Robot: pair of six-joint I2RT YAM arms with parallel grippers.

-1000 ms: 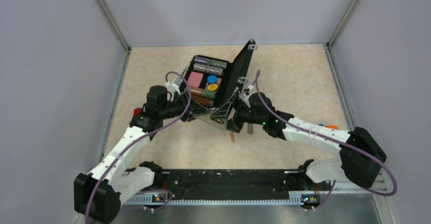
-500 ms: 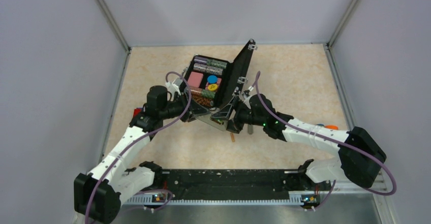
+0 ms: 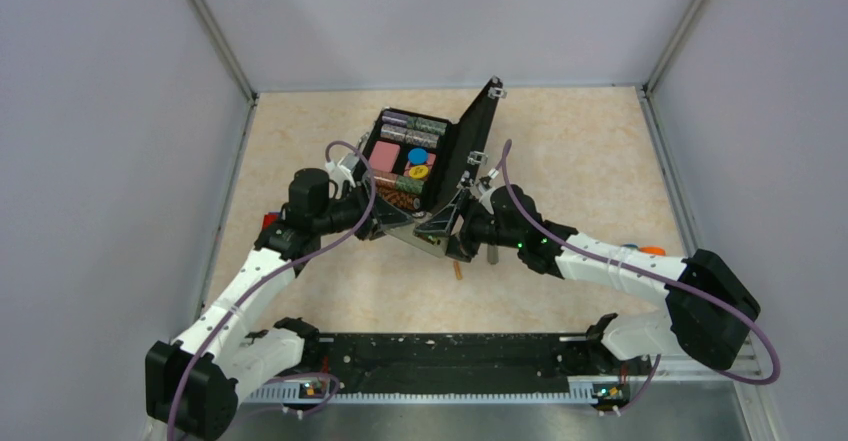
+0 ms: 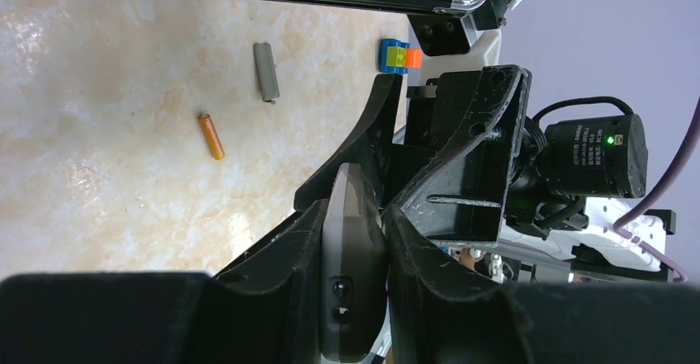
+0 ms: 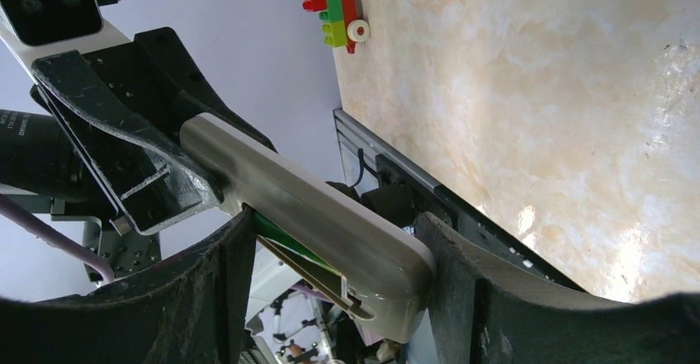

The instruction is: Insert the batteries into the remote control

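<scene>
The remote control's end [image 5: 394,286] lies at a slant across my right gripper's fingers. I should open the fingers, turn them in line with the remote control's body [image 5: 301,191] and close them squarely.
The remote control [image 3: 432,229] is held off the table between both grippers, in front of the black case. My left gripper [image 3: 412,225] is shut on one end; in the left wrist view [image 4: 357,215] the remote's grey end [image 4: 355,281] sits between the pads. My right gripper [image 3: 456,235] closes across the other end [image 5: 334,224]; the remote's grey back [image 5: 314,207] lies slantwise between the fingers. The green battery [image 5: 285,238] lies in the open compartment, by the left finger. The orange-brown battery [image 3: 458,271] lies on the table and shows in the left wrist view [image 4: 211,136].
The open black case [image 3: 440,156] of poker chips stands just behind the grippers. A grey battery cover [image 3: 492,253] lies on the table, also in the left wrist view [image 4: 266,72]. Block toys lie at the left [image 3: 270,221] and the right [image 3: 645,250].
My right gripper has closed slightly further on the remote. The left arm, the orange-brown battery and the cover have not moved.
</scene>
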